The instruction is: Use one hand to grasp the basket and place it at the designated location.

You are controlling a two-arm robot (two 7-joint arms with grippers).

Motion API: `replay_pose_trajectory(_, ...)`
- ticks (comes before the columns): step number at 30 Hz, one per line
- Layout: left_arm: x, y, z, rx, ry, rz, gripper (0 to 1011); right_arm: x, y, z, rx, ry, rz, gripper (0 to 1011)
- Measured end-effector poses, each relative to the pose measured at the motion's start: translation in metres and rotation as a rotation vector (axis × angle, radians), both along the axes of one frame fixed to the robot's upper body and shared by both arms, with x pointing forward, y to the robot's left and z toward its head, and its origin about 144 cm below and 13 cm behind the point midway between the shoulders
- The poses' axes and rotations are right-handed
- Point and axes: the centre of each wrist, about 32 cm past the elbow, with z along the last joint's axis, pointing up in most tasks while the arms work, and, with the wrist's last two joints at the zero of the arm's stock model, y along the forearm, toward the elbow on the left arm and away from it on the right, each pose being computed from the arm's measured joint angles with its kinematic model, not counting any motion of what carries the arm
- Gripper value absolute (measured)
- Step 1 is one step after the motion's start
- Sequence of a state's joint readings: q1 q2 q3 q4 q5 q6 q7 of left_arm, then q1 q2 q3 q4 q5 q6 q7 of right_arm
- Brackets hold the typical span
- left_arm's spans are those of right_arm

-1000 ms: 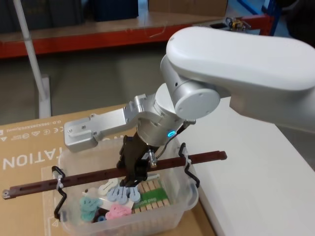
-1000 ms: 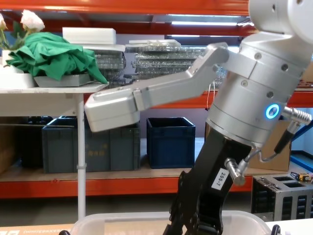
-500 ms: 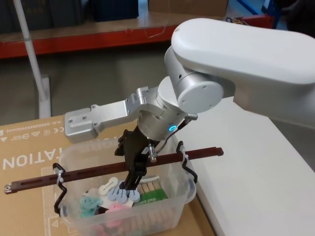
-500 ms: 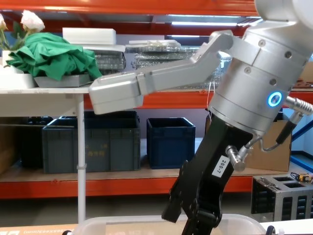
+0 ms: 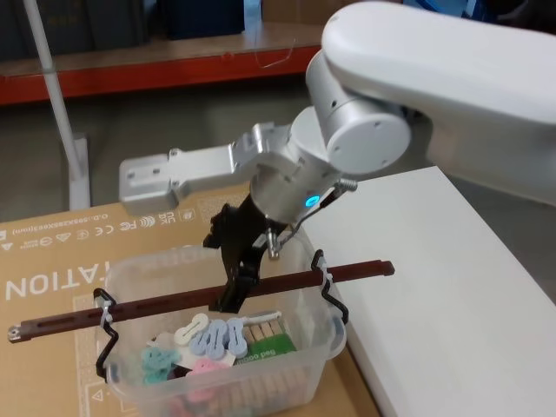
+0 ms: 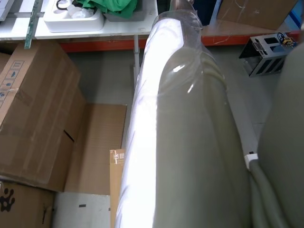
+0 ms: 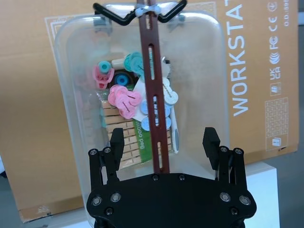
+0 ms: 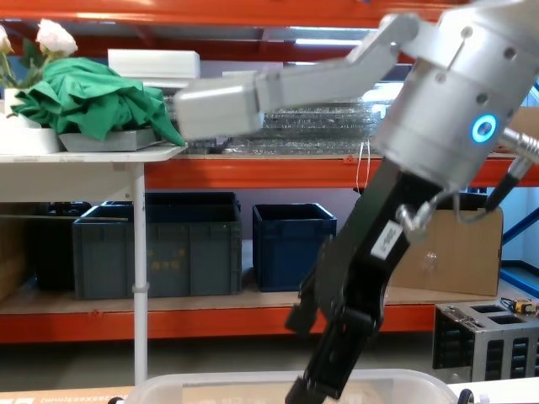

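Note:
I expect the basket (image 7: 197, 109) to hang from the reddish-brown bar handle and come along when I lift, since white ties (image 7: 148, 9) fasten that handle to the black loops.
The basket (image 5: 130, 271) is a clear plastic tub holding coloured clips and wooden pegs, resting on a printed cardboard box. Its reddish-brown bar handle (image 5: 156, 306) lies across the rim, tied on with white ties. My right gripper (image 5: 221, 274) hangs open just over the handle's middle, one finger on each side of the bar and touching nothing. The right wrist view looks down past the open right gripper (image 7: 164, 141) onto the handle (image 7: 151, 71) and the basket (image 7: 69, 95). In the chest view the right gripper (image 8: 300, 360) points down at the basket's rim (image 8: 210, 387).
The flat cardboard box (image 5: 52, 252) under the basket carries large white lettering. A white table (image 5: 452, 287) adjoins it on the right. Behind are orange shelving, dark blue crates (image 8: 290, 244), and a white pole (image 5: 52, 95) at the left.
My right gripper has drawn up and back from the handle, and the arm has risen. The basket shifted slightly earlier and now sits still on the cardboard.

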State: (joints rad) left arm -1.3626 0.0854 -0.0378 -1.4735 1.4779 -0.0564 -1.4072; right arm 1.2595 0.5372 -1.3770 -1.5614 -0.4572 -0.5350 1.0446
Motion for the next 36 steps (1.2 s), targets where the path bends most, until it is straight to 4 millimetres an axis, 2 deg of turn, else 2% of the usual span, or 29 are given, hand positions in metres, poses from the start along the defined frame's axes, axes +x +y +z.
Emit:
replay_pose_trajectory(18, 0.0, 0.0, 0.0, 0.0, 0.0, 0.0, 0, 0.002, -0.026, 0.032, 0.091, -0.019, -0.05, 1000)
replay_pose_trajectory(28, 0.0, 0.0, 0.0, 0.0, 0.0, 0.0, 0, 0.001, -0.033, 0.041, 0.119, -0.025, -0.062, 1000)
replay_pose_trajectory(36, 0.0, 0.0, 0.0, 0.0, 0.0, 0.0, 0, 0.001, -0.034, 0.041, 0.124, -0.024, -0.065, 1000)
